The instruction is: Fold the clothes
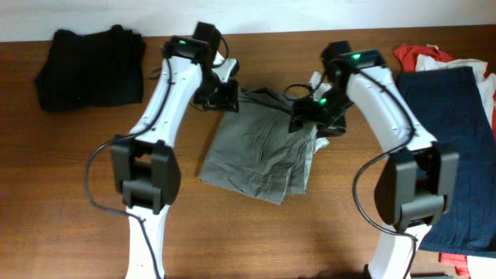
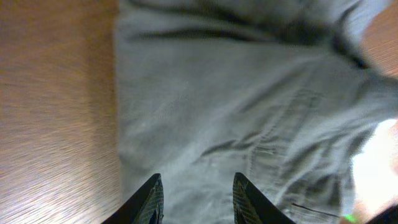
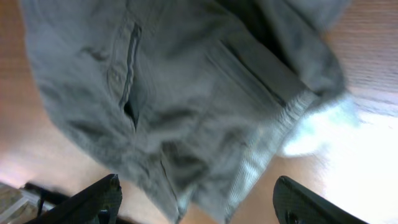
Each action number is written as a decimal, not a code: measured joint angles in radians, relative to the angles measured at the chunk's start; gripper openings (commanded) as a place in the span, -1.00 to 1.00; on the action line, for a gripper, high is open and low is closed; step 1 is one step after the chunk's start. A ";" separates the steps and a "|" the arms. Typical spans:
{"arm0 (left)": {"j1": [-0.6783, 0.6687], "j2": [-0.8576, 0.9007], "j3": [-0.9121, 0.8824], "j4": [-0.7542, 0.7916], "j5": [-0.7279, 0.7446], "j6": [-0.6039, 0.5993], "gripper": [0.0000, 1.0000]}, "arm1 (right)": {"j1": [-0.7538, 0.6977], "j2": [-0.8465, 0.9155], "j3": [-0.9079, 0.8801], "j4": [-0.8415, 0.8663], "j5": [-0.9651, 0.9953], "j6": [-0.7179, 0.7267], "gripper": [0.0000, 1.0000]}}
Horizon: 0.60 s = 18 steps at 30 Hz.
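I should grab the grey-taupe shorts' side edge (image 1: 218, 146) with my left gripper and put the shorts on the black garment (image 1: 91, 70), because that garment is far from my right gripper.
The grey-taupe shorts (image 1: 260, 151) lie folded in the middle of the table. My left gripper (image 1: 221, 97) hovers over their upper left corner; in the left wrist view its fingers (image 2: 194, 193) are apart over the grey fabric (image 2: 249, 106), holding nothing. My right gripper (image 1: 316, 115) is at the shorts' upper right edge; in the right wrist view its fingers (image 3: 196, 199) are spread wide with the waistband corner (image 3: 186, 112) between them, not gripped. White pocket lining (image 3: 320, 124) shows at the edge.
A black garment (image 1: 91, 66) lies at the back left. Navy shorts (image 1: 457, 147) lie at the right over red and white pieces (image 1: 422, 56). Bare wooden table (image 1: 70, 201) shows in front and to the left.
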<state>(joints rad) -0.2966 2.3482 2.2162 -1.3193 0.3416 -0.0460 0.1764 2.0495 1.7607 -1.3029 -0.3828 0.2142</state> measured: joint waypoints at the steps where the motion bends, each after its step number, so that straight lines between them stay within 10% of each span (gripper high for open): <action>1: -0.005 0.030 -0.005 0.003 0.000 0.000 -0.16 | 0.008 0.014 -0.023 0.041 0.007 0.022 0.58; 5: -0.005 0.080 -0.008 0.045 0.000 0.000 -0.06 | 0.001 0.050 -0.046 0.132 0.063 0.048 0.49; 10: -0.005 0.080 -0.008 0.090 -0.002 0.000 0.06 | -0.003 0.050 -0.052 0.206 0.102 0.078 -0.92; 15: -0.005 0.080 -0.008 0.090 -0.002 0.000 0.09 | -0.039 0.050 -0.052 0.216 0.258 0.104 -0.92; 16: -0.005 0.080 -0.008 0.092 -0.002 0.000 0.11 | -0.066 0.050 -0.051 0.216 0.277 0.105 -0.70; 17: -0.005 0.080 -0.008 0.099 -0.002 0.000 0.27 | -0.105 0.050 -0.051 0.219 0.294 0.104 0.79; 18: -0.005 0.080 -0.008 0.105 -0.002 0.000 0.30 | -0.149 0.050 -0.051 0.211 0.311 0.103 0.86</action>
<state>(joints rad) -0.3016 2.4287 2.2082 -1.2144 0.3397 -0.0456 0.0277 2.0998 1.7092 -1.0916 -0.0719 0.3172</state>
